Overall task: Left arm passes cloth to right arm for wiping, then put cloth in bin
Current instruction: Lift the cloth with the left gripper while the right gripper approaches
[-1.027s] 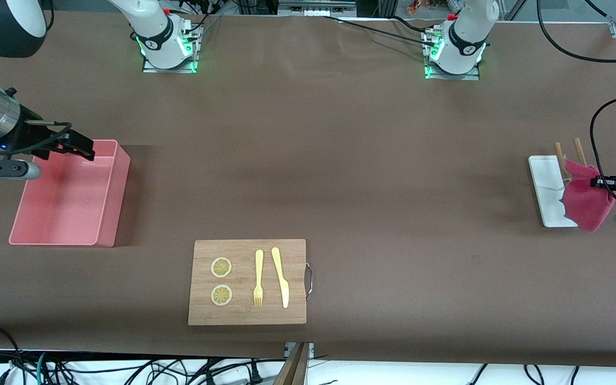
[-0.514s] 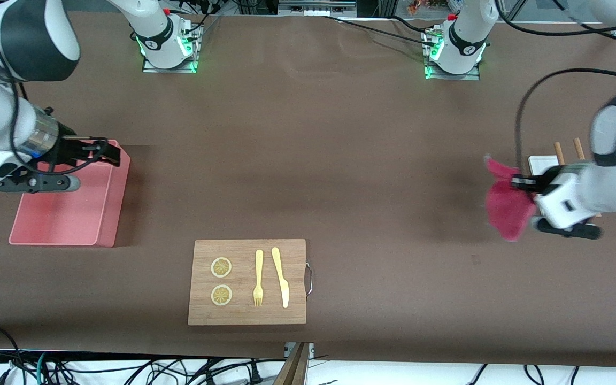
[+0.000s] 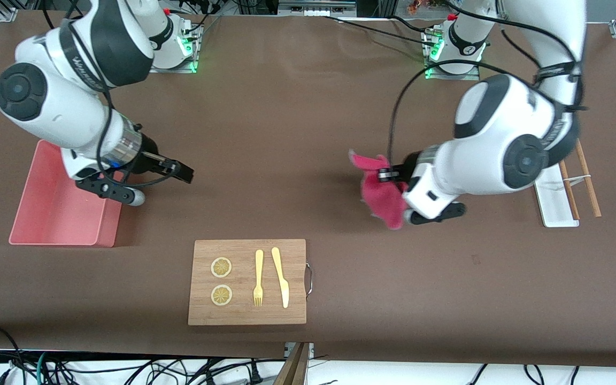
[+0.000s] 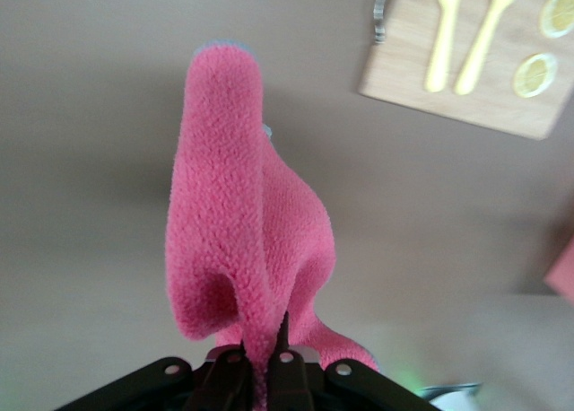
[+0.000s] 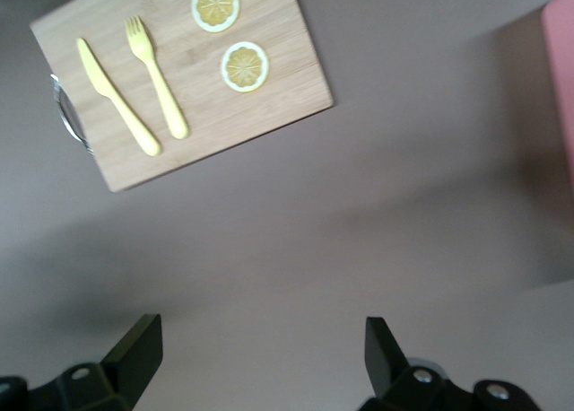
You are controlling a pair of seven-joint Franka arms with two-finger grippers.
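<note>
The magenta-pink cloth [image 3: 383, 194] hangs down with loose corners [image 3: 361, 160], so it will spread out flat and trail behind my right gripper when I wipe.
My left gripper [image 3: 385, 175] is shut on the magenta-pink cloth [image 3: 380, 191] and holds it in the air over the bare middle of the table; the cloth hangs from the fingers. In the left wrist view the cloth [image 4: 247, 240] fills the middle, pinched in my left gripper [image 4: 261, 357]. My right gripper [image 3: 182, 174] is open and empty over the table beside the salmon-pink bin [image 3: 46, 216], which stands at the right arm's end. In the right wrist view my right gripper [image 5: 260, 348] is wide apart over bare table, with a corner of the bin [image 5: 560, 52] at the edge.
A wooden board [image 3: 247, 315] with two lemon slices [image 3: 221, 267], a yellow fork [image 3: 258, 278] and a yellow knife [image 3: 280, 277] lies nearer the front camera. A white tray [image 3: 554, 206] and wooden chopsticks [image 3: 586, 179] lie at the left arm's end.
My left gripper carried the cloth from over the white tray toward the table's middle. My right gripper moved from over the bin toward the middle and stays open.
</note>
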